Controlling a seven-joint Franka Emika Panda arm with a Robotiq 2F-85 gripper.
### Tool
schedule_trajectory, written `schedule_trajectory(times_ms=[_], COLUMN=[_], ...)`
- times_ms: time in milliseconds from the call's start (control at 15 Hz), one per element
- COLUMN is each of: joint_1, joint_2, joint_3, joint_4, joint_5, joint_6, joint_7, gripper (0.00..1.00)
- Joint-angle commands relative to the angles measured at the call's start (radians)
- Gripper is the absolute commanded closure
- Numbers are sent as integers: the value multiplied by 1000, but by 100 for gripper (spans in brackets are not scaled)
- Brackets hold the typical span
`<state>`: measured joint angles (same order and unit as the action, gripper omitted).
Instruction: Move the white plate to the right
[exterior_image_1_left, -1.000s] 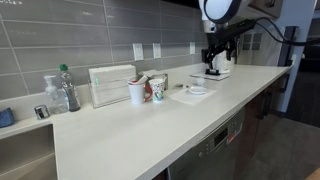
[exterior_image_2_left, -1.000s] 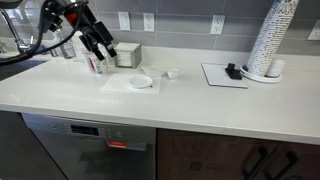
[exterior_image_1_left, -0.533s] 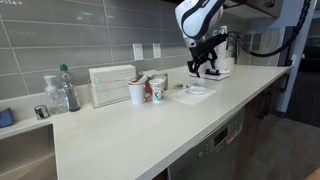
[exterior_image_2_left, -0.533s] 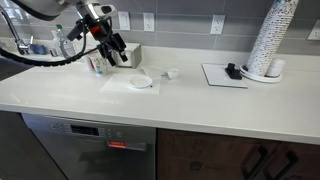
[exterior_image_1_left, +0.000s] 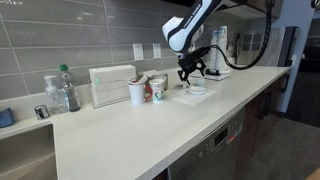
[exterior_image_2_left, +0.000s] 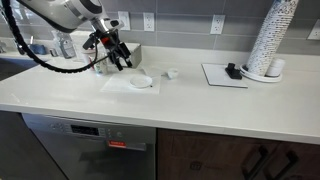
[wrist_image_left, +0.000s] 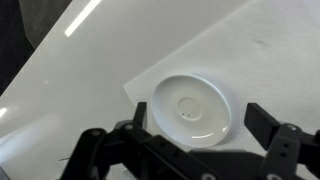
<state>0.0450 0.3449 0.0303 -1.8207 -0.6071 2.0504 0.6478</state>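
The white plate (wrist_image_left: 190, 110) lies flat and is wider than the gap of my open gripper. Next, I tilt my gripper and pinch the plate's near rim (wrist_image_left: 226, 98).
The white plate (wrist_image_left: 192, 108) is a small, round, shallow dish lying on a flat white mat (wrist_image_left: 262, 62) on the counter. It shows in both exterior views (exterior_image_1_left: 197, 90) (exterior_image_2_left: 141, 82). My gripper (wrist_image_left: 200, 125) is open and empty. It hovers above the plate, with one finger on each side of it in the wrist view and not touching it. In the exterior views the gripper (exterior_image_1_left: 188, 68) (exterior_image_2_left: 119, 55) hangs a little above the plate and to one side of it.
A white mug, a paper cup (exterior_image_1_left: 137, 92) (exterior_image_1_left: 157, 88), a white box (exterior_image_1_left: 111, 85) and a bottle (exterior_image_1_left: 67, 88) stand along the tiled wall. A small object (exterior_image_2_left: 172, 73), a square mat (exterior_image_2_left: 225, 75) and a tall cup stack (exterior_image_2_left: 270, 40) stand further along the counter.
The arm has swung along the counter and come down, from higher up on the side away from the far items to just above the white plate. The plate has not moved.
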Motion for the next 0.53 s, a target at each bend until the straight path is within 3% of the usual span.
schedule_trajectory(times_ms=[0,267,467], joint_1=[38,43,75], joint_2=[13,23,35], joint_3=[-38,-44,-58], joint_4=[15,31,31], joint_5=[13,13,-38], joint_6=[1,-4,-100], joint_7=[-3,0,-5], gripper=[0,0,0])
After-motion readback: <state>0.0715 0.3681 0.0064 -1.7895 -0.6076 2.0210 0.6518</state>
